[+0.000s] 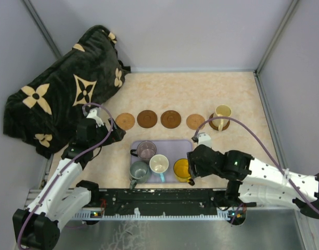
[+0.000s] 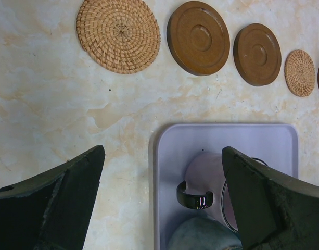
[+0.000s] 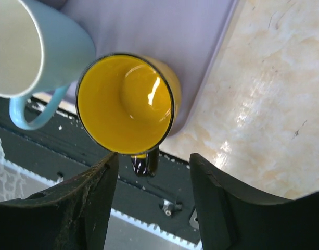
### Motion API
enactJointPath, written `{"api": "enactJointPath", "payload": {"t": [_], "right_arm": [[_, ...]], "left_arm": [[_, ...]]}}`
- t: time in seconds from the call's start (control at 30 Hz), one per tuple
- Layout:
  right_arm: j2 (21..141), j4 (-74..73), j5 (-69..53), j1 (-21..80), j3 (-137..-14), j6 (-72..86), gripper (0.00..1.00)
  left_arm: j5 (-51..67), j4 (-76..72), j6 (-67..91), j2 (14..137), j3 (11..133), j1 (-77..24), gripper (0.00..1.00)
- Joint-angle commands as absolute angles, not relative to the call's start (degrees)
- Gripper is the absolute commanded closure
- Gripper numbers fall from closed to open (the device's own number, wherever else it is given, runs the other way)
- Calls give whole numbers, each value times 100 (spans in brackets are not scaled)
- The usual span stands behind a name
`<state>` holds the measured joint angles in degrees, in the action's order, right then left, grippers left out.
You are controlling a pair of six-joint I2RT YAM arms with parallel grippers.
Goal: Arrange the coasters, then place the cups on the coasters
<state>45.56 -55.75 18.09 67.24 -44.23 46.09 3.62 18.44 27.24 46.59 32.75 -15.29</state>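
Observation:
I should keep lowering until my right gripper's open fingers straddle the handle (image 3: 145,164), because the yellow cup's handle (image 1: 191,182) points past the tray's edge, in line with those fingers.
Four coasters lie bare in a row: tan (image 1: 125,121), dark brown (image 1: 147,119), dark brown (image 1: 170,119), tan (image 1: 195,121). At the right end the cream cup (image 1: 222,112) stands on a dark coaster (image 1: 219,125). The lavender tray (image 1: 169,145) holds the purple-grey cup (image 1: 146,150), grey-green cup (image 1: 139,171), white cup (image 1: 159,164) and yellow cup (image 1: 181,169). My left gripper (image 2: 163,156) hangs open over the tray's left edge, above the purple-grey cup's handle (image 2: 194,198). My right gripper (image 3: 154,161) is open, its fingers still above and short of the yellow cup's (image 3: 125,104) handle.
A black blanket with cream flower shapes (image 1: 60,94) is heaped at the back left, near the left arm. A black rail (image 1: 159,198) runs along the table's near edge just in front of the tray. Grey walls close in the table at the back and right.

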Motion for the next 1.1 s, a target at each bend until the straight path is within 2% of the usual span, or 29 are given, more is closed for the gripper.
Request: {"api": "enactJointPath", "payload": {"t": [0.0,0.5,1.07], "right_arm": [[4668,-5322,1447,6938,-4307,4488,42],[5722,-4914,1830,7996,-4161,5216,42],[5999,-5009,2495,8118,-4017,5955,49]], "left_arm": [[376,1798,2768,4687,3289,-1554,0],[418,1793,2771,4694,3259,-1552,0],[475,1841,2774,4635,3200,-1551,0]]}}
